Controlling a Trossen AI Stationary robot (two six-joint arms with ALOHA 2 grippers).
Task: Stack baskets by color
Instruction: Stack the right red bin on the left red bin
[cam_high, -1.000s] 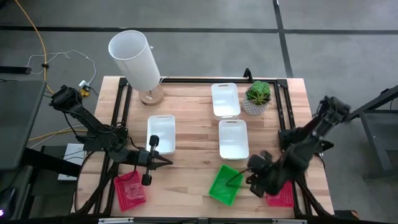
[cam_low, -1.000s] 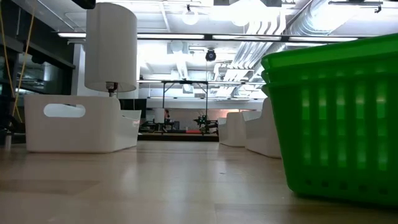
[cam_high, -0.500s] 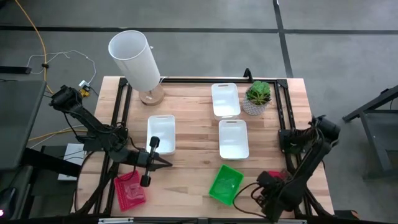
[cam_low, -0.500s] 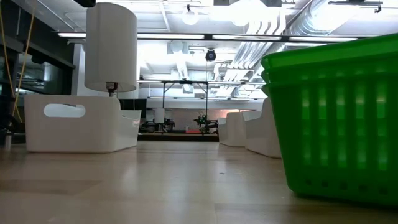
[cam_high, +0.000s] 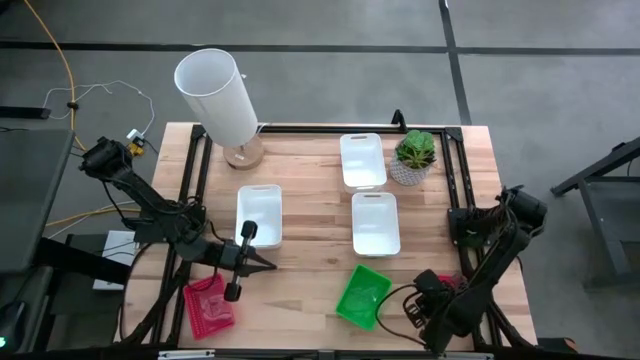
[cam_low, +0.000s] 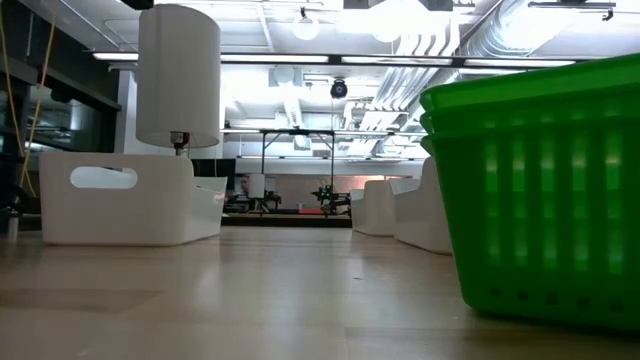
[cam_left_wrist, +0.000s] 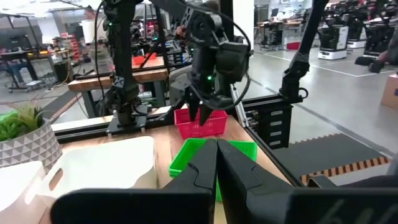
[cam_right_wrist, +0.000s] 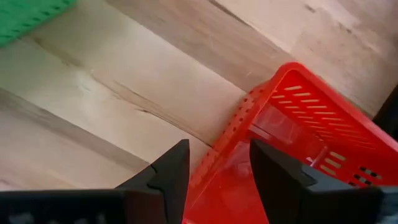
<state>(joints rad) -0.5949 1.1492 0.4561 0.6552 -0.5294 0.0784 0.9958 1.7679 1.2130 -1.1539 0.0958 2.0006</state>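
The red basket's mesh side (cam_right_wrist: 219, 155) between the robot's fingers goes straight up to the red basket's rim, so the red basket will tilt along with the right gripper when the robot carries it.
A red basket (cam_right_wrist: 311, 130) stands on the table near its front right corner, next to a green basket (cam_high: 362, 295). My right gripper (cam_right_wrist: 217, 174) points down over the red basket's end, open. One finger stands outside its mesh wall (cam_right_wrist: 249, 118) and one over the inside. From the left wrist view the same gripper (cam_left_wrist: 198, 114) hovers at the red basket (cam_left_wrist: 208, 124). My left gripper (cam_high: 270, 263) is shut and level at the front left, above the table. Beside it lies another red basket (cam_high: 210, 305).
Three white baskets (cam_high: 258, 215) (cam_high: 362, 160) (cam_high: 375, 222) sit in the table's middle. A tall white cylinder (cam_high: 215, 90) stands at the far left and a potted plant (cam_high: 415, 152) at the far right. In the low view the green basket (cam_low: 540, 190) looms close.
My right gripper has swung from the green basket's right side toward the table's near right corner. It has sunk over the red basket and its wrist has turned, then nearly stopped in the last half second.
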